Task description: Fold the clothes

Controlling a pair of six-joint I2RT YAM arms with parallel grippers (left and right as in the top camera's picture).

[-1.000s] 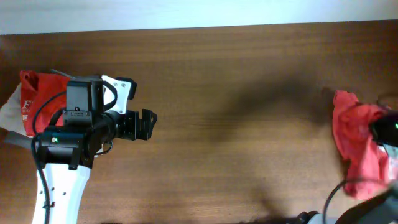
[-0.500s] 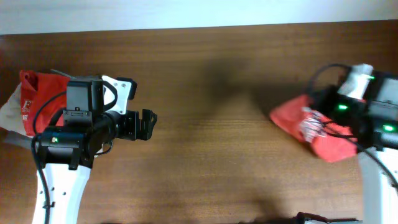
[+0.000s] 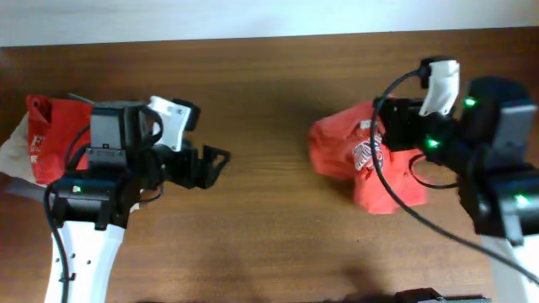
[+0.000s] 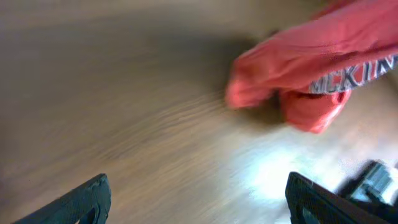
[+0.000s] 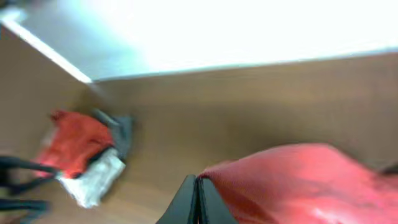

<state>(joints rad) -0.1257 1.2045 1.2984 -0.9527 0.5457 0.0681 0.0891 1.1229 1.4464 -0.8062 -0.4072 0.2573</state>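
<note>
My left gripper is about to lift the orange-red T-shirt, which will curl over it and hang down from it, because the drooping lower folds look limp.
The orange-red T-shirt hangs bunched over the right half of the wooden table, its navy-and-white print partly showing. My right gripper is shut on a fold of the shirt, and the right wrist view shows the closed jaws pinching the red cloth. My left gripper is open and empty, left of the shirt and apart from it. In the left wrist view its fingers stand wide apart, with the shirt ahead at the upper right.
A pile of other clothes, red and whitish, lies at the table's left edge behind the left arm. It also shows in the right wrist view. A white wall runs along the table's far edge.
My right arm has carried the shirt from the table's right edge leftward toward the middle. My left gripper has shifted slightly to the right and stays open.
</note>
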